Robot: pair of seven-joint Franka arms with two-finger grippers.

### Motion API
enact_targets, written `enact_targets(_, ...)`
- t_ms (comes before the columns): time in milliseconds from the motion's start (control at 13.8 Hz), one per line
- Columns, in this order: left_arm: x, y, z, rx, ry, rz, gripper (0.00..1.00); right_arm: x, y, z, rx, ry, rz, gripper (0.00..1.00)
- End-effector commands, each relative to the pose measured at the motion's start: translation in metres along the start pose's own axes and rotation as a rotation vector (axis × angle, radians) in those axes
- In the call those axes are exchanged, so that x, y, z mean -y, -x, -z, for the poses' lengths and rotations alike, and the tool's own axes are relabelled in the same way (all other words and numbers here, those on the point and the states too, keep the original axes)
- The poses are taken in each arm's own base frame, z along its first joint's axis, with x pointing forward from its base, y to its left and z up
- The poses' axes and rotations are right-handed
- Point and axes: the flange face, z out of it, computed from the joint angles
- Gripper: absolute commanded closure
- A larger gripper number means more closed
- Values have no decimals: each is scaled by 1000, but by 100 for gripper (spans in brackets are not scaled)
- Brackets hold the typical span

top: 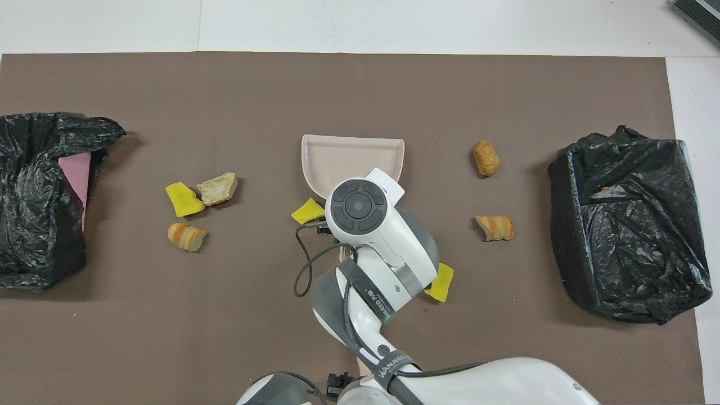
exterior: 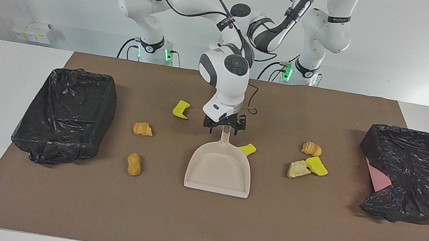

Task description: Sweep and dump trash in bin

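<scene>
The dustpan's open edge (exterior: 216, 191) points away from the scraps on the side of the robot's left gripper, so next the right gripper rotates the dustpan by its handle (exterior: 225, 136) to make that edge face them.
The beige dustpan (exterior: 219, 168) (top: 351, 154) lies mid-mat, its handle pointing toward the robots. My right gripper (exterior: 224, 127) is down at the handle's end, open, a finger on each side. Trash lies scattered: a yellow sponge chunk (exterior: 247, 149) against the pan, another (exterior: 181, 109) nearer the robots, two orange lumps (exterior: 142, 129) (exterior: 134, 164) toward the right arm's end, and three scraps (exterior: 311, 148) (exterior: 298, 169) (exterior: 317, 166) toward the left arm's end. My left gripper (top: 332, 385) shows only as a black tip at the overhead view's bottom edge, hidden behind the right arm in the facing view.
Two bins lined with black bags stand on the brown mat: one (exterior: 66, 115) (top: 624, 225) at the right arm's end, another (exterior: 414, 176) (top: 39, 197) at the left arm's end, with pink showing under its bag. The right arm's cable loops over the handle.
</scene>
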Motion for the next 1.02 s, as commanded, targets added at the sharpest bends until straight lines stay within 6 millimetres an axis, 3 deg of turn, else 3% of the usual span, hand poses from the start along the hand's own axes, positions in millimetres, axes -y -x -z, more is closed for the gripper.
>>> enact_targets(0,0,-1,6,14,-10,11,58,-5,6,5,-2,-21,-10,0)
enact_targets(73,0,-2,6,13,-9,15,73,-5,6,4,1,-19,-10,0)
enact_targets(145,1,-1,5,15,-10,17,83,-5,7,4,2,-18,-9,2)
enact_targets(218,2,-1,5,21,-18,14,100,-5,6,3,3,-16,-2,31)
enact_targets(290,4,0,5,34,-32,14,100,-6,6,4,2,-16,6,58)
enact_targets(363,10,-6,5,39,-37,26,100,-6,5,6,5,-13,21,77)
enact_targets(435,16,-13,8,35,-34,43,100,-6,5,6,6,-11,46,83)
enact_targets(508,19,-14,11,41,-40,51,100,-7,4,6,4,-11,69,98)
enact_targets(726,36,-25,24,46,-47,93,100,-12,-1,9,-5,-7,135,100)
enact_targets(943,63,-46,40,38,-43,158,100,-39,-12,39,-18,-3,230,100)
